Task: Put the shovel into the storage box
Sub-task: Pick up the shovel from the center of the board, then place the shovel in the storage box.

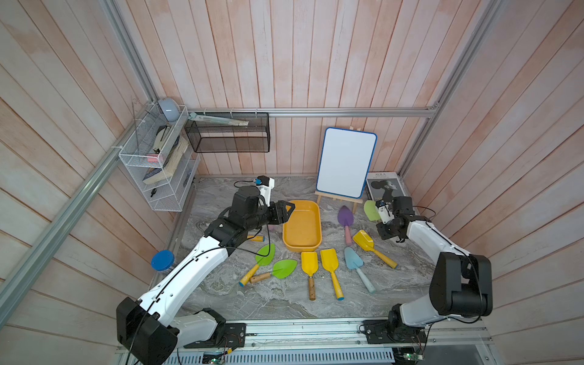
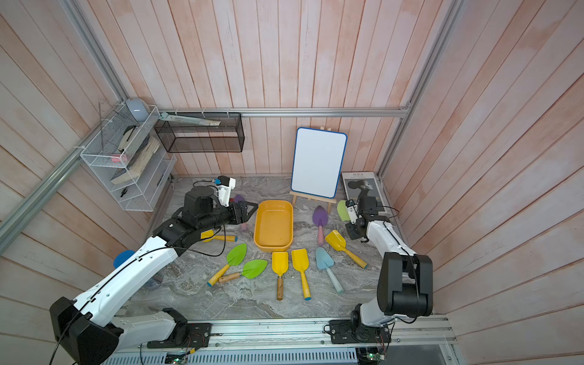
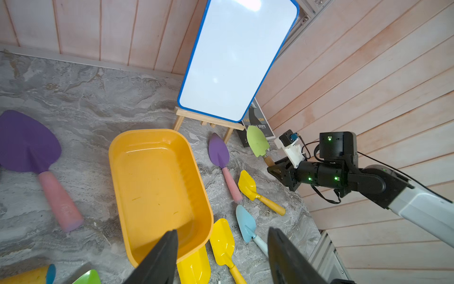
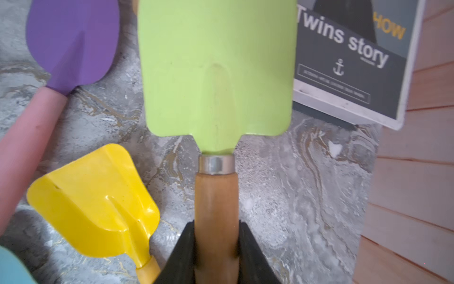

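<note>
My left gripper, now open, should keep moving, as my right gripper holds only the light green shovel's wooden handle [image 4: 216,198], toward the shovel's free blade [image 1: 371,210] and close there.
The storage box [image 1: 301,226] [image 2: 273,226], a shallow yellow-orange tub, stands empty mid-table; the left wrist view shows its bare floor [image 3: 157,186]. My right gripper [image 4: 216,236] [image 3: 272,169] is shut on the wooden handle of a light green shovel [image 4: 216,73] [image 1: 370,210], right of the box near the magazine, blade toward the back wall. My left gripper [image 1: 289,210] [image 2: 251,208] [image 3: 222,230] hangs open and holds nothing at the box's left rim.
Loose shovels lie around the box: purple [image 1: 346,221], yellow scoop [image 1: 366,241], pale blue [image 1: 355,262], two yellow [image 1: 309,265], two green [image 1: 265,254], another purple [image 3: 27,142]. A whiteboard on an easel [image 1: 346,161] and a magazine [image 1: 384,185] stand behind. A mesh basket [image 1: 227,134] and a wire rack [image 1: 158,158] hang on the wall.
</note>
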`<state>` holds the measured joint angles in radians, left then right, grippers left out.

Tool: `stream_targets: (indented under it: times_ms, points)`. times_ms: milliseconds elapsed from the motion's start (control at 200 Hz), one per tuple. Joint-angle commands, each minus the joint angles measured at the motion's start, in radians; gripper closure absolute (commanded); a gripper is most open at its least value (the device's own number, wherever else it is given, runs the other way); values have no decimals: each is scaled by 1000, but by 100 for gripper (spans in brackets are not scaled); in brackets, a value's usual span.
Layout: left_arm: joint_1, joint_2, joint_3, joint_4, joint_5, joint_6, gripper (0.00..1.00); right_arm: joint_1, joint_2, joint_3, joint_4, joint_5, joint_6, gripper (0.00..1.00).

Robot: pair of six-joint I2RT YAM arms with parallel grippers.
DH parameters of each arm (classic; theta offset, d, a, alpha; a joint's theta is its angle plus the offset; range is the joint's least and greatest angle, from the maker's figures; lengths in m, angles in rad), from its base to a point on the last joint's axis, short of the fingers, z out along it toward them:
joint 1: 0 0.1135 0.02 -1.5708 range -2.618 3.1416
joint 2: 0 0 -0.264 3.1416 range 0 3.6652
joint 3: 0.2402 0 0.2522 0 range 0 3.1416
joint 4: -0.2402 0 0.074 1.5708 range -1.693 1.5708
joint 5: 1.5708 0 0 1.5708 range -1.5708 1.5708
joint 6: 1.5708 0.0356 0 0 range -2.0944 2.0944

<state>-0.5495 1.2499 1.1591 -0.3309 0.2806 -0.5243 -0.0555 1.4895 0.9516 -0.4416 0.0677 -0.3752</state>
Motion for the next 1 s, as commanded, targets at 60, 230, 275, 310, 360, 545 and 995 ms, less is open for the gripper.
stream_targets:
  times_ms: [60,230,275,310,360,545,995]
  points:
    - [-48,42,3,79,20,-2,37,14,-101,-24,-26,37,92,100]
    - [-90,67,18,114,25,-5,37,172,-258,-45,-44,1,121,100]
    - [-99,71,17,133,33,-13,37,230,-294,-49,-42,-6,138,100]
    - [-105,72,9,150,39,-20,37,273,-321,-51,-39,-16,158,100]
    - [-112,72,-3,180,52,-29,37,323,-357,-59,-21,-40,197,100]
    - [-124,78,-71,328,90,-64,38,444,-451,-114,94,-192,365,100]
    - [-122,227,-46,412,72,-62,56,626,-434,-155,244,-248,501,100]
